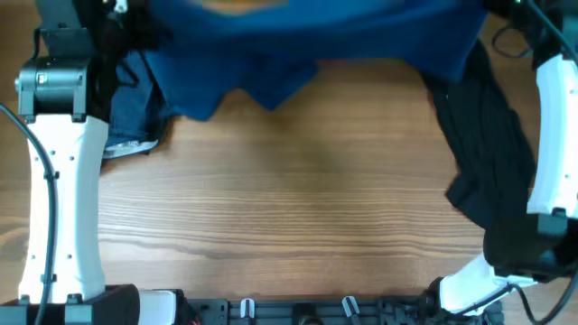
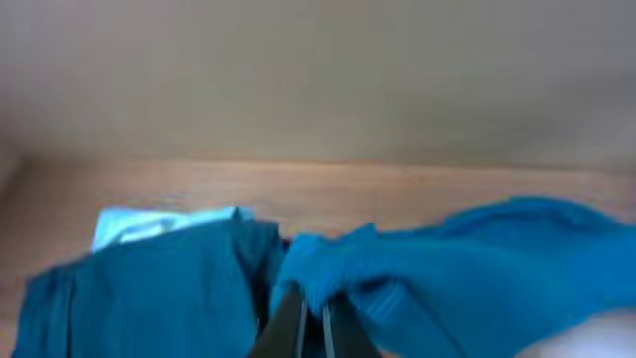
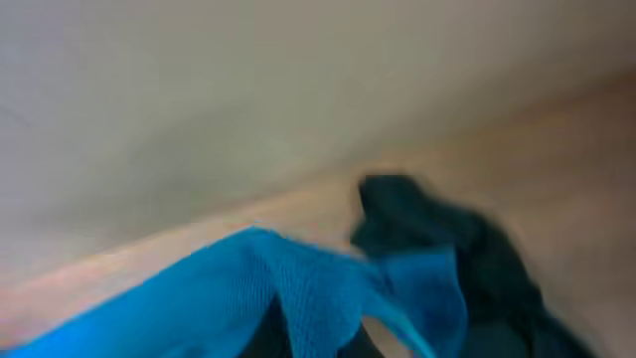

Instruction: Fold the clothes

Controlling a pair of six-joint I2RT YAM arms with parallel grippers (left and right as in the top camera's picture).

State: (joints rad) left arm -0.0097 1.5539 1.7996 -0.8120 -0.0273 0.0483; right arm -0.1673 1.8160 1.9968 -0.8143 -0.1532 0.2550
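Note:
The blue garment's lower edge (image 1: 269,90) is hanging crumpled near my left gripper. Both grippers should first swing it back and out, then lay it across the open wood (image 1: 302,135).
A bright blue garment (image 1: 307,45) is stretched across the far side of the wooden table, hanging between the two arms and blurred by motion. In the left wrist view my left gripper (image 2: 310,313) is shut on an edge of this blue garment (image 2: 467,268). In the right wrist view my right gripper (image 3: 313,338) is shut on another part of the blue garment (image 3: 248,288), which covers its fingertips. In the overhead view both grippers are only partly in sight at the top corners.
A dark blue folded garment with a pale cloth sticking out from under it lies at the far left; it shows in the left wrist view (image 2: 139,288) too. A dark black-green garment (image 1: 492,153) lies crumpled at the right and shows in the right wrist view (image 3: 467,259). Bare wood table (image 1: 289,208) fills the middle.

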